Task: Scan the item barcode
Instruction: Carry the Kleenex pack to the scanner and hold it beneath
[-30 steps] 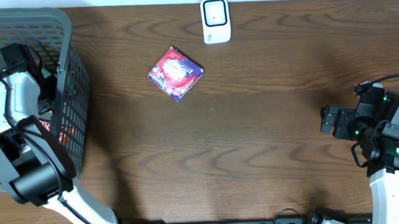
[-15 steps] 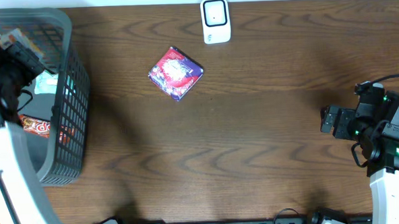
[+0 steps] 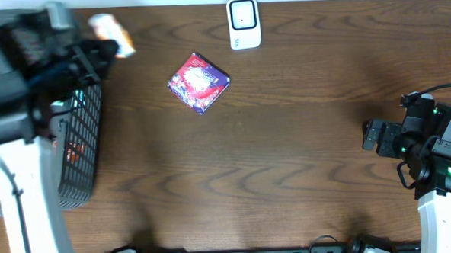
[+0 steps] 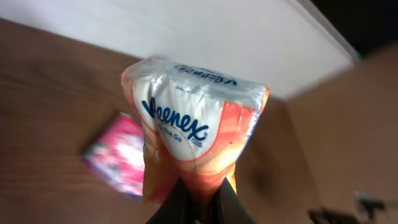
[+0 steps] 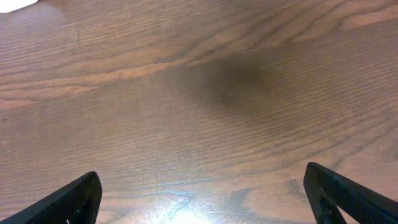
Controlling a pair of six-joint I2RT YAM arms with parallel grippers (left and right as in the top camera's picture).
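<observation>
My left gripper should keep going to the wood (image 3: 244,90) in front of the scanner and let go there, because that spot is free and the tissue pack (image 3: 113,34) is clear of the basket.
An orange and white Kleenex tissue pack (image 4: 193,124) hangs in the air, pinched at its lower end by my left gripper (image 4: 202,198), which is shut on it. From overhead, the pack (image 3: 112,32) shows blurred just past the basket's right rim, with the left gripper (image 3: 105,48) behind it. The white barcode scanner (image 3: 244,23) stands at the table's far edge, well to the right of the pack. My right gripper (image 5: 205,199) is open over bare wood at the right side (image 3: 369,135), with nothing between its fingers.
A grey mesh basket (image 3: 81,140) holding other packets stands at the far left under my left arm. A red and purple packet (image 3: 198,83) lies on the table between basket and scanner; it shows as a pink blur (image 4: 115,158) below the held pack.
My left arm has risen out of the basket with the tissue pack and swung right, past the basket's rim. The right arm has not moved.
</observation>
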